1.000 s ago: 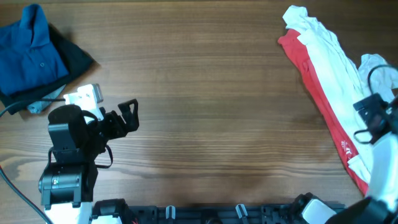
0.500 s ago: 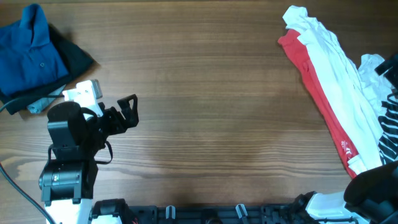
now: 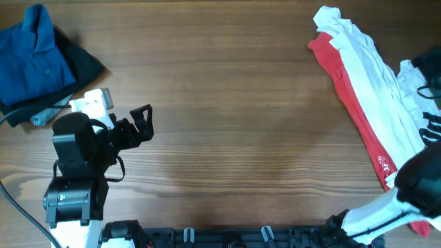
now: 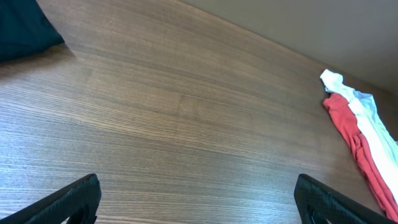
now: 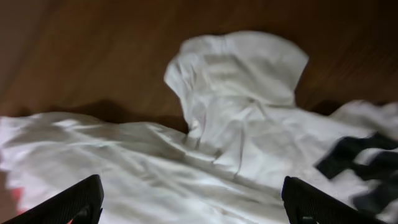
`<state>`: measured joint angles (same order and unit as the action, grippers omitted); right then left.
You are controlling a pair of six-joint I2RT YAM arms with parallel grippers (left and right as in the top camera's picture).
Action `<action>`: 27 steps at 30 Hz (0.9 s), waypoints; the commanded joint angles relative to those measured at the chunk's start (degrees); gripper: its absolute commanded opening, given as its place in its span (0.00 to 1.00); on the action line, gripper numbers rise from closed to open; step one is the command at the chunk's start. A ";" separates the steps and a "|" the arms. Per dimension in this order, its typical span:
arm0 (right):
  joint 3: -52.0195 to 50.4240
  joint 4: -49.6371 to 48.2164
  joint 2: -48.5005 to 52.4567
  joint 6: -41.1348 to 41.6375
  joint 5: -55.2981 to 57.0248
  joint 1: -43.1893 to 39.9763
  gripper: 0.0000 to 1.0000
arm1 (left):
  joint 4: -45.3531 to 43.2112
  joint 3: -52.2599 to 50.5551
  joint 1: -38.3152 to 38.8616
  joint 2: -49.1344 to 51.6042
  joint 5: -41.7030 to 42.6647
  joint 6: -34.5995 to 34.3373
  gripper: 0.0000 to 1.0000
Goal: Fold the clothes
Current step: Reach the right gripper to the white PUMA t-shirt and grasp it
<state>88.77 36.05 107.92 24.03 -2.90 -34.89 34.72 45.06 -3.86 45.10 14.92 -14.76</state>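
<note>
I should go on moving toward the white T-shirt's loose end point(image 5: 242, 70), which sticks out free ahead of my right gripper's open fingers, before they close on its fold point(image 5: 198, 132).
A white T-shirt point(image 3: 372, 76) lies bunched in a long strip at the right of the table on a red shirt point(image 3: 346, 89). Its black block print point(image 3: 431, 127) shows at the right edge. In the right wrist view my right gripper point(image 5: 193, 208) is open and empty just above the white fabric point(image 5: 236, 118), with black print point(image 5: 354, 155) to its right. A blue polo point(image 3: 34, 55) lies on a dark piece point(image 3: 86, 65) at the far left. My left gripper point(image 3: 141, 124) is open and empty over bare wood; it also shows in the left wrist view point(image 4: 199, 202).
The wooden table point(image 3: 227, 103) spans the view. My right arm point(image 3: 417, 182), blurred, reaches in from the bottom right corner. The left wrist view shows the dark piece point(image 4: 22, 28) at top left and the red shirt point(image 4: 354, 140) and white T-shirt point(image 4: 373, 124) far right.
My right arm has swung over the clothes along the right edge toward the back, uncovering the black print. The left gripper shifted slightly, then stayed still.
</note>
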 commanded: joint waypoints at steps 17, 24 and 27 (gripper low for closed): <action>0.79 -20.31 21.27 4.76 1.29 2.64 0.89 | 0.24 1.14 0.22 0.07 0.72 -1.20 1.00; 0.79 -17.49 22.93 6.16 9.49 2.71 0.76 | 0.22 1.14 0.22 0.07 0.72 -1.20 1.00; 0.79 -17.03 22.93 6.08 10.67 2.69 0.47 | 0.22 1.14 0.22 0.07 0.70 -1.20 1.00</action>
<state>89.49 18.00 128.18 29.45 3.51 -31.92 34.96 45.06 -3.86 45.12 14.92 -15.40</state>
